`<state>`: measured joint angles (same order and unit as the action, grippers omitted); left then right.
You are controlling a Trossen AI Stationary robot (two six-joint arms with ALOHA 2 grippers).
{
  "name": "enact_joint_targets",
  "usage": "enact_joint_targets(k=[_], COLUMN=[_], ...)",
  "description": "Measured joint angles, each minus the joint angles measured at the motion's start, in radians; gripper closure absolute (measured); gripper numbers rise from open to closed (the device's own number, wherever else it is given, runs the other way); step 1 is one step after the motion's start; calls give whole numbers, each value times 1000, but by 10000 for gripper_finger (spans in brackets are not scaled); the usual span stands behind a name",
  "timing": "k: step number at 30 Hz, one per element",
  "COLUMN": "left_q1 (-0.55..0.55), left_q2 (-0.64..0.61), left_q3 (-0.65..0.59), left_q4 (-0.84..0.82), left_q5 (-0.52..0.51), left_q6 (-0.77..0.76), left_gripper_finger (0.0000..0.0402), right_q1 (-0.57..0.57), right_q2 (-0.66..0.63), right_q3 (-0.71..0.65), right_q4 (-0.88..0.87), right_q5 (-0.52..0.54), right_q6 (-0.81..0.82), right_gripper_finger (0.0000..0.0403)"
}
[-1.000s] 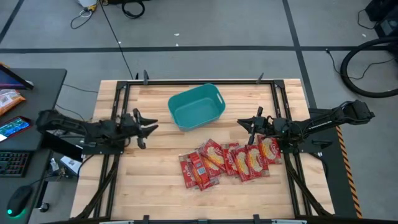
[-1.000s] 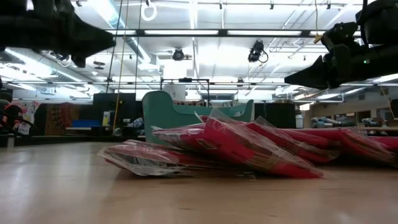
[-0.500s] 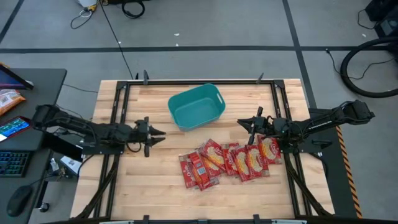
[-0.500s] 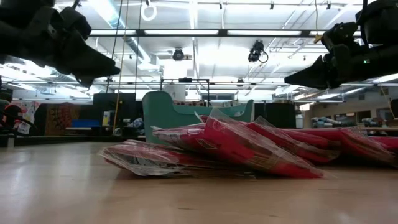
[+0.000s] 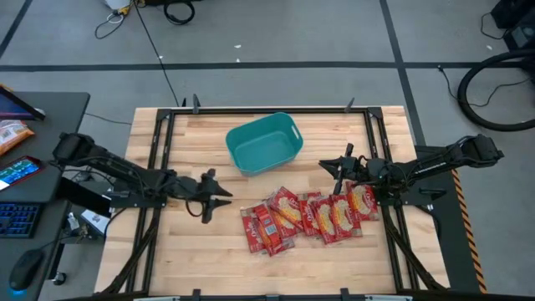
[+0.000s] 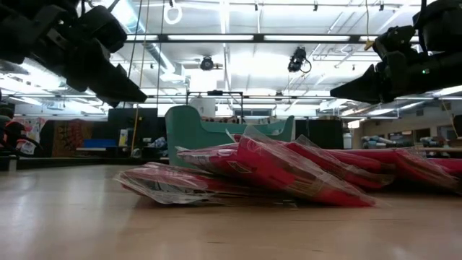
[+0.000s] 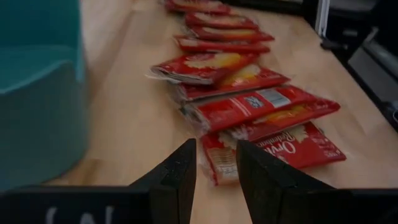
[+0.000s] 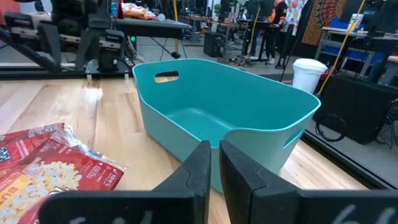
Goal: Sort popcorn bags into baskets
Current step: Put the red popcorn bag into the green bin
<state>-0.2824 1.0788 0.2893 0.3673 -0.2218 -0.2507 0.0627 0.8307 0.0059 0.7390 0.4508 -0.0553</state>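
The barcode bag (image 7: 261, 104) is lying only loosely over the popcorn bag (image 7: 297, 117) under it, so I expect that popcorn bag to slide free by itself when I lift it.
Several red popcorn bags (image 5: 309, 217) lie flat and overlapping in a row on the wooden table, near its front right. The teal basket (image 5: 263, 142) stands behind them and holds nothing. My left gripper (image 5: 226, 201) hovers just left of the row, slightly open, pointing at the nearest bags (image 7: 249, 106); the basket wall (image 7: 37, 93) is beside it. My right gripper (image 5: 326, 165) hangs shut above the table between the basket (image 8: 180, 134) and the row's right end, with one bag (image 8: 50, 162) below it.
Black rails (image 5: 159, 159) run along the table's left and right sides. A desk with a keyboard and a phone (image 5: 17, 171) stands off the left edge. Bare wood (image 5: 192, 251) lies in front of the left gripper and the row of bags.
My left gripper has travelled toward the table's right and somewhat toward the near edge, dropping lower and closing in on the left end of the bag row. The right arm, the bags and the basket have stayed put.
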Motion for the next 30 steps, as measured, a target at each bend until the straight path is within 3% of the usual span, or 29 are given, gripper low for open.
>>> enact_joint_targets(k=[4,13,25,30], left_q1=[-40,-96,-138,-177], left_q2=[118,392,659,716], left_q3=[72,288,583,667], left_q4=[1,-74,-328,-411], left_q5=[-36,-78,-102,-182], left_q6=[2,106,241,391], left_gripper_finger=[272,192,205,207], right_q1=[0,0,0,0], right_q2=[0,0,0,0], right_q3=[0,0,0,0], right_q4=[0,0,0,3], right_q5=[0,0,0,0], right_q6=[0,0,0,0], right_gripper_finger=[364,364,364,364])
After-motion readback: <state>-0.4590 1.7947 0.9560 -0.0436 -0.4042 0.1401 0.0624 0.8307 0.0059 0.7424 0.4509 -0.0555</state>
